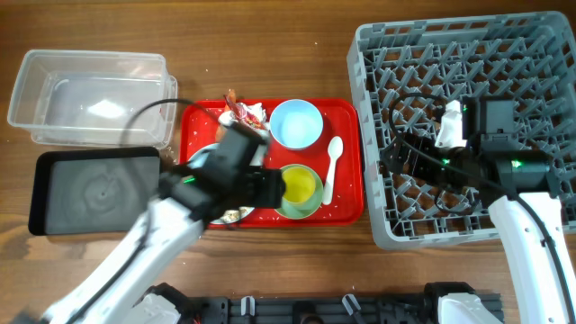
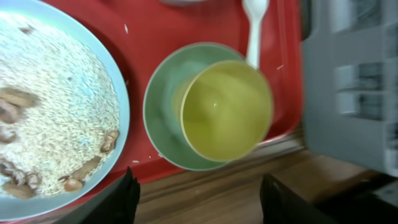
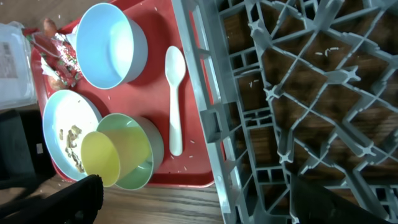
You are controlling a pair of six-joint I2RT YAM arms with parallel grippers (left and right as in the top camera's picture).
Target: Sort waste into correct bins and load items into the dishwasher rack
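Note:
The yellow cup is standing with its opening up in the pale-green bowl, so my left gripper should take the cup out and hand it base (image 3: 140, 144) first to my right gripper.
The yellow cup (image 1: 300, 186) sits inside the pale-green bowl (image 1: 310, 205) on the red tray; both also show in the left wrist view, cup (image 2: 227, 109) and bowl (image 2: 163, 118). My left gripper (image 2: 199, 202) is open and empty, just short of the bowl, above the tray's front edge. The light-blue plate (image 2: 50, 112) holds rice scraps. The light-blue bowl (image 1: 295, 123), white spoon (image 1: 333, 162) and red-and-white wrapper (image 1: 245, 112) lie on the tray. My right gripper (image 3: 199, 202) is open and empty over the left wall of the grey rack (image 1: 468, 126).
The clear tub (image 1: 90, 99) and black tray (image 1: 94, 189) sit left of the red serving tray (image 1: 346, 202). The rack wall (image 3: 205, 112) stands close beside the spoon (image 3: 175, 99). A small orange piece (image 3: 48, 25) lies by the wrapper (image 3: 59, 56).

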